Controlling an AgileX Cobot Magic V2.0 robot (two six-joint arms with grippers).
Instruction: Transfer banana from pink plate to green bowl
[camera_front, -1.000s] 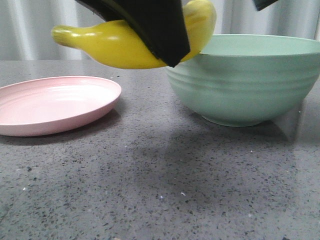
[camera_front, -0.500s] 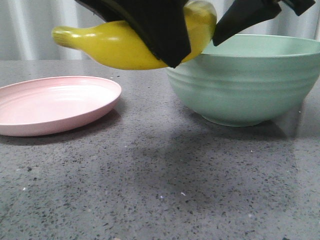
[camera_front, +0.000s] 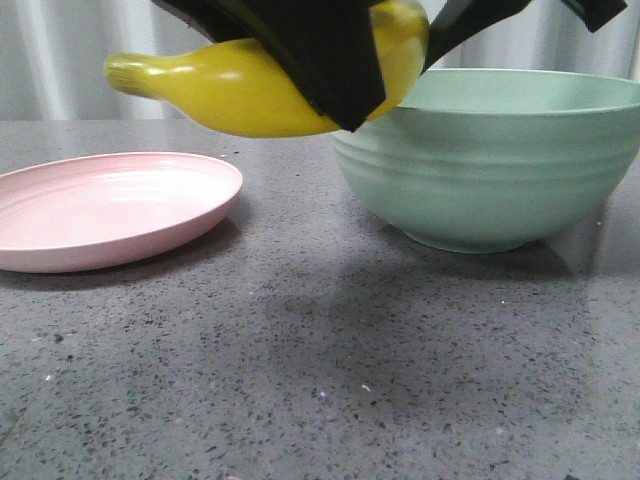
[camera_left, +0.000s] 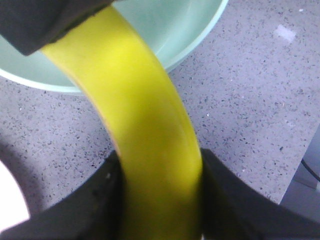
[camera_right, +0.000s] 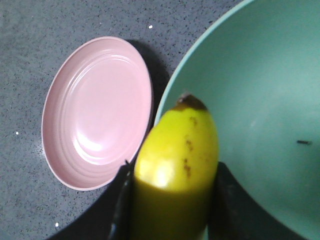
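Note:
My left gripper is holding the banana, and the banana's end is between my right gripper's fingers by the green bowl's rim (camera_front: 392, 108). My left gripper should let go next, so that my right gripper can put the banana into the bowl (camera_front: 525, 92).
The yellow banana (camera_front: 230, 95) hangs level in the air, its right end over the near-left rim of the green bowl (camera_front: 490, 170). My left gripper (camera_front: 330, 80) is shut on its middle; the left wrist view shows the fingers pressed to both sides of the banana (camera_left: 145, 115). My right gripper (camera_front: 470, 20) reaches in from the upper right. In the right wrist view its fingers sit against both sides of the banana's dark-tipped end (camera_right: 177, 150), above the bowl (camera_right: 265, 100). The pink plate (camera_front: 100, 210) lies empty at the left.
The grey speckled counter (camera_front: 330, 350) stretches from the plate and bowl to the front edge. A pale curtain (camera_front: 60, 50) hangs behind. A small dark speck (camera_right: 302, 142) lies inside the bowl.
My right gripper came down from the upper right and moved left onto the banana's right end. The banana and left gripper stayed almost still.

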